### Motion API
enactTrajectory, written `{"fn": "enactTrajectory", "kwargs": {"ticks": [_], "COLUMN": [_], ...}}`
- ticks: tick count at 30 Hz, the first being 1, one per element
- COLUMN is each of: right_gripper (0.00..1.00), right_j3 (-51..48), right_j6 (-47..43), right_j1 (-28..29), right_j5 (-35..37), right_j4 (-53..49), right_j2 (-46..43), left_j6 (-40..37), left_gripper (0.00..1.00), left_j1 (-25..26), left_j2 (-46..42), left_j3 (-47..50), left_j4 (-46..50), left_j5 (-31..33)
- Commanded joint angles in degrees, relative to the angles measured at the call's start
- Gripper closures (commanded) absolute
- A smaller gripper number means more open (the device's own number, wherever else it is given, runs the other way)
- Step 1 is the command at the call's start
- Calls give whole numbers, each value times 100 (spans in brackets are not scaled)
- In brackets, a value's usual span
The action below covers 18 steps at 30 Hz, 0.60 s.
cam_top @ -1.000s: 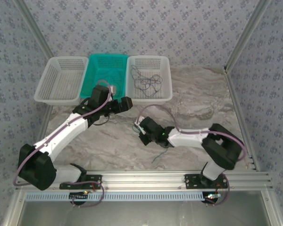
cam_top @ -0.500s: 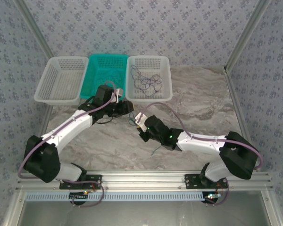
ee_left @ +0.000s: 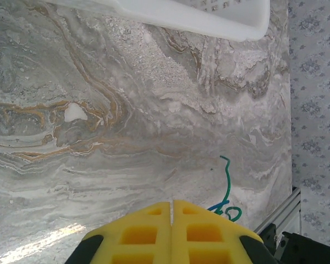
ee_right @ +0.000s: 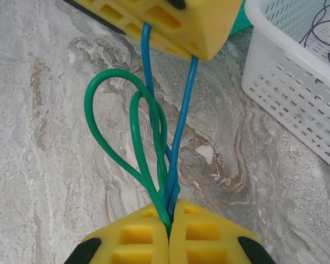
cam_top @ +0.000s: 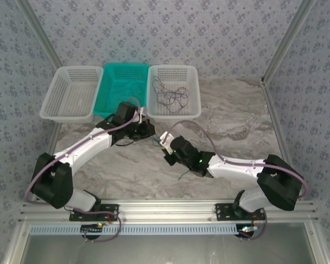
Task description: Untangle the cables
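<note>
I should pull the blue cable loose with my left gripper and bring it into the teal basket (cam_top: 122, 87), because my right gripper is pinching the blue cable's parts together with the green cable's loops (ee_right: 166, 190).
My right gripper (ee_right: 169, 213) (cam_top: 165, 143) is shut on a bundle of green and blue cables. The blue cable (ee_right: 181, 118) runs taut up to my left gripper (ee_right: 173, 25) (cam_top: 149, 130), which is shut on its other end. Beside the blue strands the green cable (ee_right: 102, 124) hangs in two loose loops. In the left wrist view the left gripper (ee_left: 171, 207) has its pads pressed together, with a green cable tail (ee_left: 227, 181) lying on the table beyond them. That green tail (cam_top: 181, 175) trails behind the right gripper. Dark purple-grey cables (cam_top: 172, 94) lie tangled in the right white basket.
Three baskets stand in a row at the back: white (cam_top: 71, 93), teal (cam_top: 124, 82) and white (cam_top: 193, 91). The right white basket (ee_right: 297, 82) is close to both grippers. Marble tabletop (cam_top: 231, 126) stretches open to the right. An aluminium rail (ee_left: 278, 217) borders the table.
The left gripper moved down and right towards the right gripper, narrowing the gap. The right arm's elbow swung out to the right and its gripper shifted slightly up.
</note>
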<state>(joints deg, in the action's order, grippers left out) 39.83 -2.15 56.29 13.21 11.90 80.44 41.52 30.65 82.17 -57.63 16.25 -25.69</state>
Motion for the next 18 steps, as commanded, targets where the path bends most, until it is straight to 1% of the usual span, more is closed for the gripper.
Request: {"fn": "enactTrajectory", "kwargs": {"ticks": [1,6,8,10,12,14,18], "right_gripper": [95,94,91,85,81,76,75], "right_j3": [-301,-729,-826,-962,-1099,-1179,-1118], "right_j6": [279,603,676,771,874,959,976], "right_j1": [-113,-215,-231,-237,-265,-285,-261], "right_j5": [237,225,297,460,547,553,435], "right_j4": [265,489,454,476,504,525,378], "right_j2": [20,346,358,336,312,275,-78], "left_j6": [-194,-266,-320,-367,-405,-437,-349], "left_gripper": [100,100,100,100,100,100,100], "left_j1": [-54,-334,-388,-420,-437,-438,-429], "left_j2": [-317,-510,-505,-492,-466,-456,-463], "left_j3": [-373,-1052,-1320,-1564,-1733,-1821,-1699], "left_j4": [67,-28,-36,-60,-53,-35,-110], "left_j5": [151,108,102,101,91,81,-60]}}
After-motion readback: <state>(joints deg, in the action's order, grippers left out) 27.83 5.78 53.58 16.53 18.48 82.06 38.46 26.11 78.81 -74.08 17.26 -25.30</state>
